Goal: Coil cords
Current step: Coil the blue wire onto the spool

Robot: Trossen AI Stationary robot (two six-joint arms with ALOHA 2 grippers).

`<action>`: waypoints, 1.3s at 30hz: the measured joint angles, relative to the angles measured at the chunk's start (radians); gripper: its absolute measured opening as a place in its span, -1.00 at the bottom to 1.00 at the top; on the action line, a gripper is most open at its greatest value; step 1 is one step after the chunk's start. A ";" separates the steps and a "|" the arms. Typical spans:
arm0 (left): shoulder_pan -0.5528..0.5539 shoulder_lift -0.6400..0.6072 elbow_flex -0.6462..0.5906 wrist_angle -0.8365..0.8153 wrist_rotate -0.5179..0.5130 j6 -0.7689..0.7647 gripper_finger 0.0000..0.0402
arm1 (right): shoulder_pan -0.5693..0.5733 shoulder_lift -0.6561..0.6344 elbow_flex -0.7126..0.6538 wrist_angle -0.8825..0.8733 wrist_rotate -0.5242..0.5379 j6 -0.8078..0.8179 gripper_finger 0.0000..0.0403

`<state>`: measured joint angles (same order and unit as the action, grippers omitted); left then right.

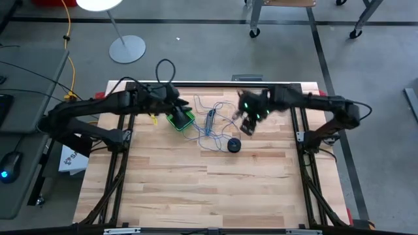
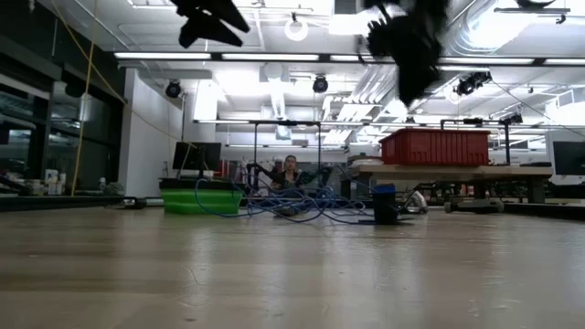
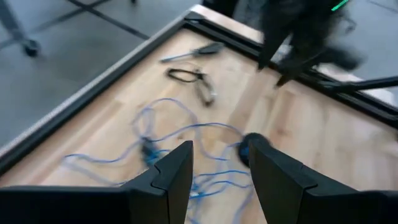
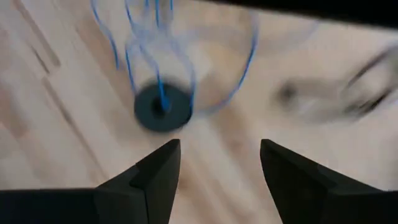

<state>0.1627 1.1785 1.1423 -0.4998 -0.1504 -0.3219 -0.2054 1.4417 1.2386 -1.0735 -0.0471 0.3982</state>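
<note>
I should keep lowering my open right gripper, as it faces the dark spool's free rim (image 1: 234, 145) at the edge of the wire tangle, until my fingers straddle that rim (image 1: 239, 143), and then close it.
The cords are one thin blue wire (image 1: 208, 129) lying in a loose tangle on the wooden table, with one end running to a small round dark spool (image 1: 233, 145) that rests flat on the wood. My left gripper (image 3: 221, 152) hovers open above the tangle's left side, over a green box (image 1: 180, 119). My right gripper (image 4: 219, 146) is open and points steeply down, just above and to the far right of the spool (image 4: 163, 109). In the low view both grippers hang well clear of the table, the right gripper (image 2: 411, 55) above the spool (image 2: 385, 203).
The green box (image 2: 203, 199) stands at the tangle's left end. Two small dark tools (image 3: 193, 78) lie near the table's far edge (image 3: 93, 93). The near half of the table (image 1: 209, 196) is bare wood. A person (image 2: 291, 169) sits in the room beyond.
</note>
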 joint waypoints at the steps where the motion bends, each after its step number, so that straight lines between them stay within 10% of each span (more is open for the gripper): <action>1: -0.010 0.012 0.000 0.017 0.011 -0.005 -0.26 | 0.000 -0.035 -0.098 0.062 -0.044 0.058 0.07; 7: -0.057 0.120 0.000 0.112 0.031 -0.008 -0.26 | 0.001 -0.209 -0.563 0.667 -0.287 0.501 0.07; 14: -0.061 0.297 0.000 0.182 0.114 -0.067 -0.26 | 0.001 -0.197 -0.842 1.140 -0.220 0.877 0.07; 39: -0.094 0.529 -0.001 0.372 0.172 -0.225 -0.26 | 0.005 0.025 -0.893 1.522 -0.232 0.974 0.02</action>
<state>0.0689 1.7079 1.1418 -0.1280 0.0212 -0.5468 -0.2005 1.4668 0.3458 0.4482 -0.2795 1.3719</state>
